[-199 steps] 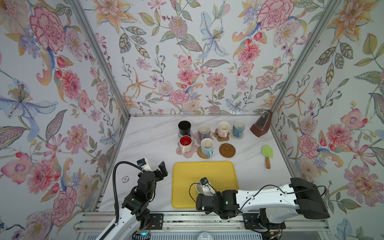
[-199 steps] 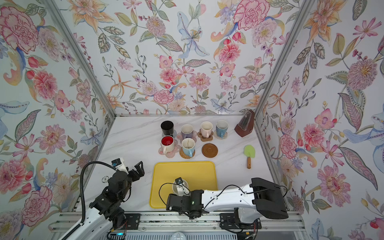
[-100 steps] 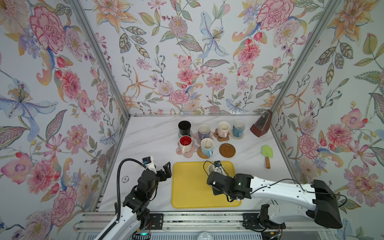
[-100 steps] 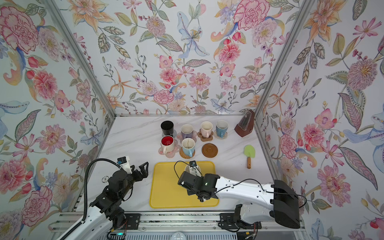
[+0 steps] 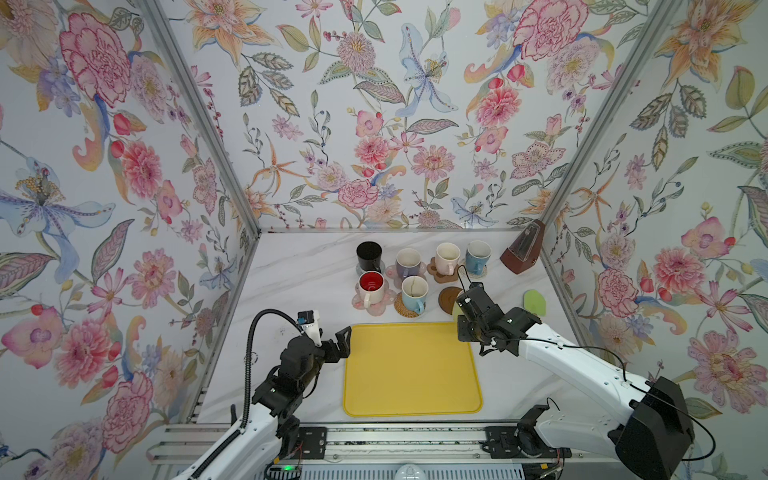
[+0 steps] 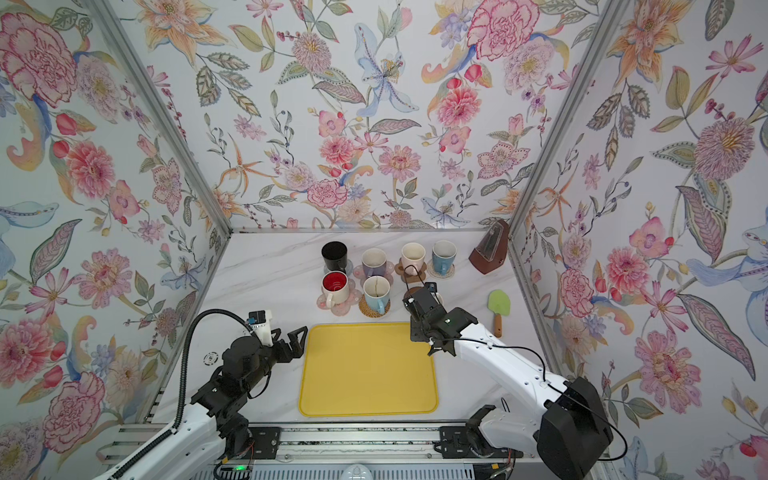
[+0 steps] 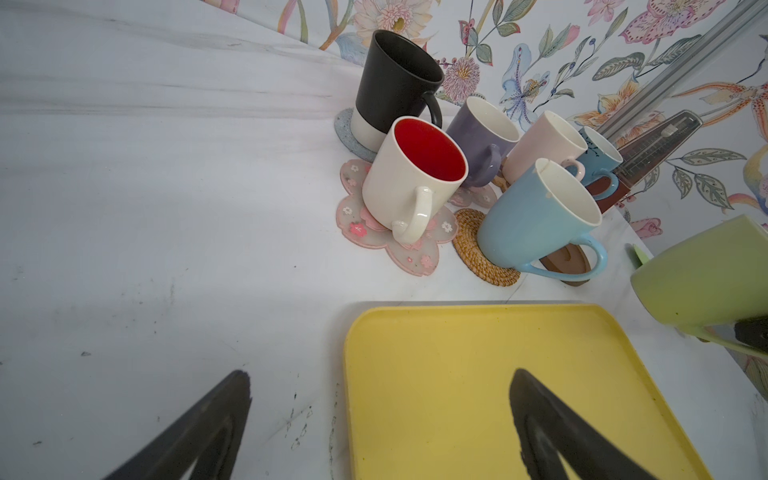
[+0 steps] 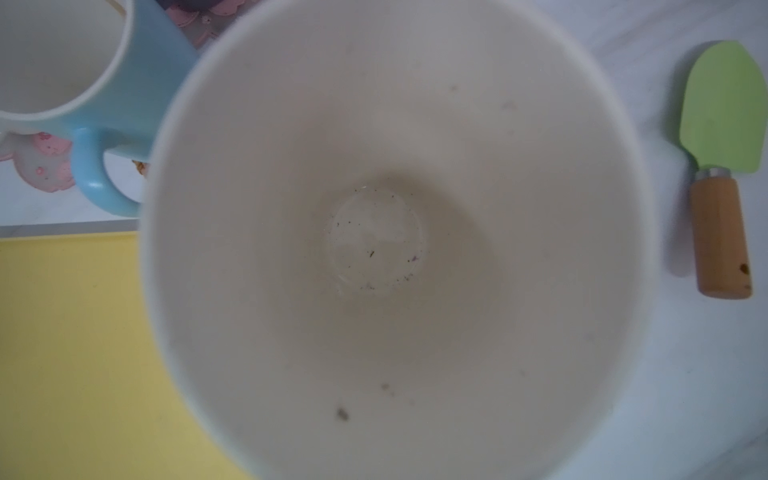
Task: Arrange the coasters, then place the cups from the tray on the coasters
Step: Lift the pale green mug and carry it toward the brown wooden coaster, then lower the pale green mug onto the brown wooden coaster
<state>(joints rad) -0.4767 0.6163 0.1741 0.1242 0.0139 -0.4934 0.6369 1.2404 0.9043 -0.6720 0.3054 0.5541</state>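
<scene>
The green cup's opening [image 8: 384, 240] faces up and the brown coaster ahead [image 5: 449, 299] is empty, so the robot's right gripper should keep moving forward and down until the cup stands on it.
My right gripper [image 5: 463, 309] is shut on the handle of a green cup [image 7: 706, 278] and holds it above the table at the yellow tray's [image 5: 411, 374] far right corner. The cup's cream inside [image 8: 386, 232] fills the right wrist view. Just beyond it lies a bare dark-brown wooden coaster [image 5: 448, 296]. Black [image 5: 368, 255], purple [image 5: 408, 262], pink [image 5: 446, 257], blue [image 5: 478, 255], red-lined white [image 5: 370, 286] and light blue [image 5: 414, 293] cups stand on coasters. The tray holds nothing. My left gripper [image 7: 382, 374] hangs open over the tray's left edge.
A brown metronome [image 5: 521, 253] stands in the far right corner. A green spatula with a wooden handle [image 5: 534, 303] lies right of the held cup. Floral walls close in the table on three sides.
The right arm has carried the green cup from the tray's near side across to its far right corner. The left gripper has edged forward toward the tray, still open.
</scene>
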